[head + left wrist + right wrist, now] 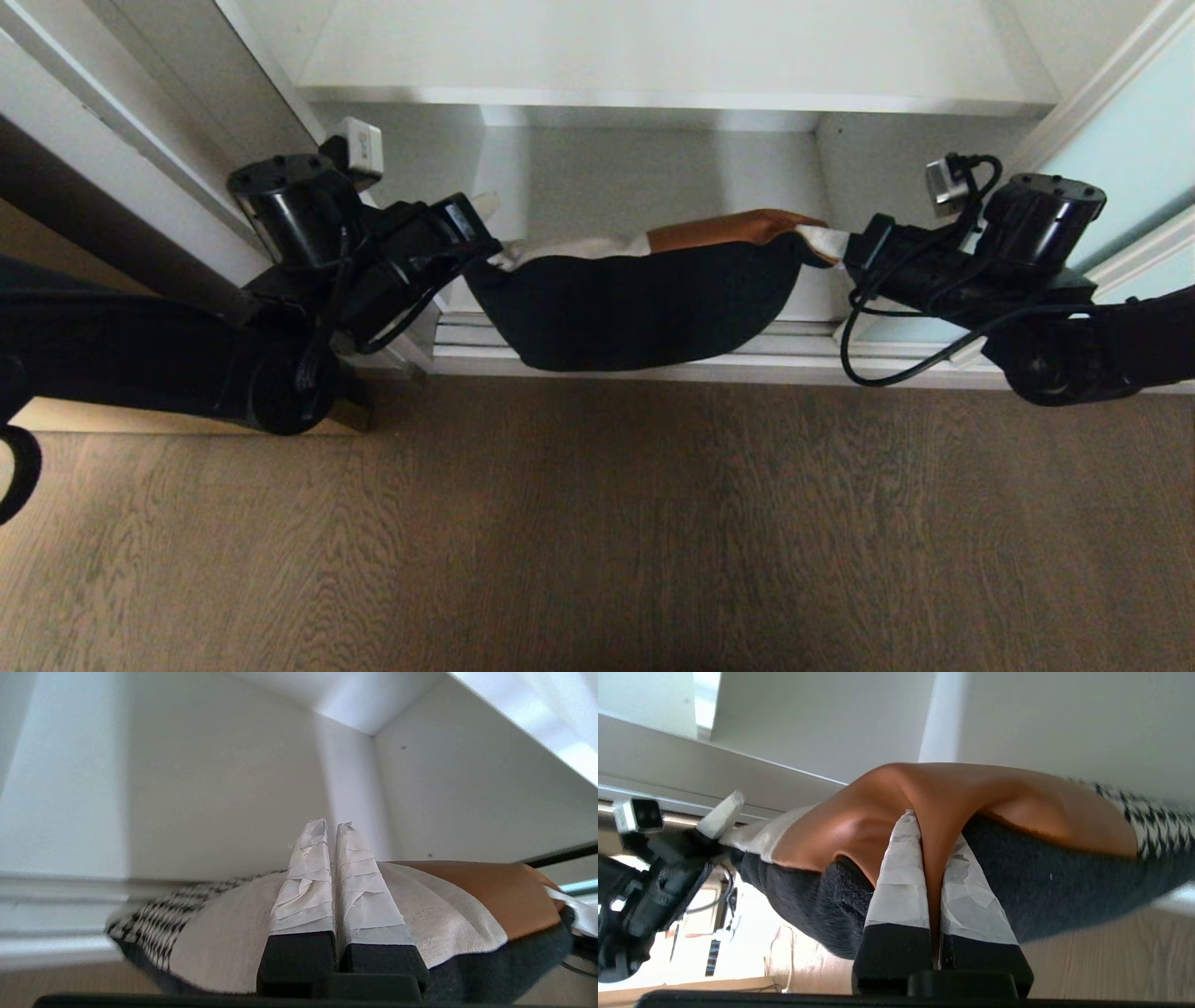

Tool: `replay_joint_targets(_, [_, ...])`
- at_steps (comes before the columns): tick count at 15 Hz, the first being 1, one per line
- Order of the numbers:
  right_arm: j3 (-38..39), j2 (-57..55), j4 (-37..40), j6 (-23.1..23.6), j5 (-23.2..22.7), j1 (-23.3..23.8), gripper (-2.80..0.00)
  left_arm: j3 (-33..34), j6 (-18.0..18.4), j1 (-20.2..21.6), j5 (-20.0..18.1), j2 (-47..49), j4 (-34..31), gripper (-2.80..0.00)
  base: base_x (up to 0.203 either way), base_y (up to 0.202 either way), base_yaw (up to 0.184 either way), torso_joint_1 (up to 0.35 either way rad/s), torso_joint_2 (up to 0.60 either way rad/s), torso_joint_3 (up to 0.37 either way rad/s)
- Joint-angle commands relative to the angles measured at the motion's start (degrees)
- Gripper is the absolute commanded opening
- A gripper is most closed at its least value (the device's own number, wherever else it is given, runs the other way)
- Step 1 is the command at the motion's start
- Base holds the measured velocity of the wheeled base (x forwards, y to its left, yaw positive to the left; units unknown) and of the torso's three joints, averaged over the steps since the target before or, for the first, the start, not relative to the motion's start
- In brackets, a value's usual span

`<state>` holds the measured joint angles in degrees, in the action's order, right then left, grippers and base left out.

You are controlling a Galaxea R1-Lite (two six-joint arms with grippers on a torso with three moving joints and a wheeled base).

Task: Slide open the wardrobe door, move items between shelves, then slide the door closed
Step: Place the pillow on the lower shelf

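My grippers have the cushion hanging over the door track, with its navy back [633, 314] toward me. I should pull them back and down to lay the cushion's houndstooth strip onto the lower shelf [655, 185].
The cushion [644, 299] hangs sagging between my two grippers, dark navy back toward me, with beige and rust-brown patches [738, 229] on top. It hangs just in front of the lower shelf [653, 173], over the door track. My left gripper [487, 202] is shut on its left end; the left wrist view shows taped fingers [306, 877] pressed together over the beige fabric [224, 933], beside the houndstooth strip [154, 924]. My right gripper [829, 243] is shut on the right end, pinching a rust-brown fold [930, 828]. The upper shelf [653, 51] is bare. The sliding wardrobe door [1144, 140] stands slid to the right.
The silver bottom track [467, 347] runs along the wardrobe's front edge. Grey-brown wood-grain floor [597, 523] lies in front of it. The wardrobe's left frame [140, 149] stands close behind my left arm. A black cable [854, 359] loops below my right wrist.
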<state>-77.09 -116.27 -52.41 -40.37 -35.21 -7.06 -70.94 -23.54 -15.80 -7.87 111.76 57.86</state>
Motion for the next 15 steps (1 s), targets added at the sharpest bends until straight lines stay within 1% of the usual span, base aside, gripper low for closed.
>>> replay_joint_targets(1, [-1.97,-3.33,-2.05,-0.32,-2.42,0.47,-2.80,-3.90,0.00,0.67,-1.43,1.80,-0.31,-2.80,0.000,0.000,0.000,0.000,0.00,0.000])
replay_joint_targets(4, [-6.07,-3.03,-2.39,-0.77,-2.67,1.17,-2.80,-9.66,0.50,0.69,-1.82,1.17,-3.25,-2.80,0.000,0.000,0.000,0.000,0.00,0.000])
replay_joint_targets(6, [-8.54,-2.42,-3.03,-4.75,-2.71,1.82,-2.80,-13.75,1.28,0.70,-1.87,0.92,-5.65,-2.80,0.000,0.000,0.000,0.000,0.00,0.000])
replay_joint_targets(8, [-8.69,-1.58,-5.14,-5.75,-3.10,2.42,-2.80,-16.28,1.55,0.68,-2.06,-0.12,-8.01,-2.80,0.000,0.000,0.000,0.000,0.00,0.000])
replay_joint_targets(9, [-8.82,-1.42,-5.16,-5.74,-3.28,2.62,-2.80,-17.12,1.78,0.68,-2.89,-0.09,-8.60,-2.80,0.000,0.000,0.000,0.000,0.00,0.000])
replay_joint_targets(10, [-9.21,-1.67,-5.16,-5.72,-3.46,2.82,-2.80,-17.11,2.06,0.68,-3.49,0.10,-8.54,-2.80,0.000,0.000,0.000,0.000,0.00,0.000])
replay_joint_targets(12, [-10.06,-4.59,-5.19,-5.77,-4.66,3.32,-2.80,-14.46,2.26,1.19,-3.62,1.35,-7.52,-2.80,0.000,0.000,0.000,0.000,0.00,0.000])
replay_joint_targets(13, [-10.69,-7.06,-5.36,-5.75,-5.22,3.44,-2.80,-12.25,2.27,2.12,-3.82,2.80,-5.93,-2.80,0.000,0.000,0.000,0.000,0.00,0.000])
replay_joint_targets(15, [-12.11,-12.99,-6.87,-5.73,-5.96,3.57,-2.80,-10.10,2.27,3.31,-4.80,7.79,-0.25,-2.80,0.000,0.000,0.000,0.000,0.00,0.000])
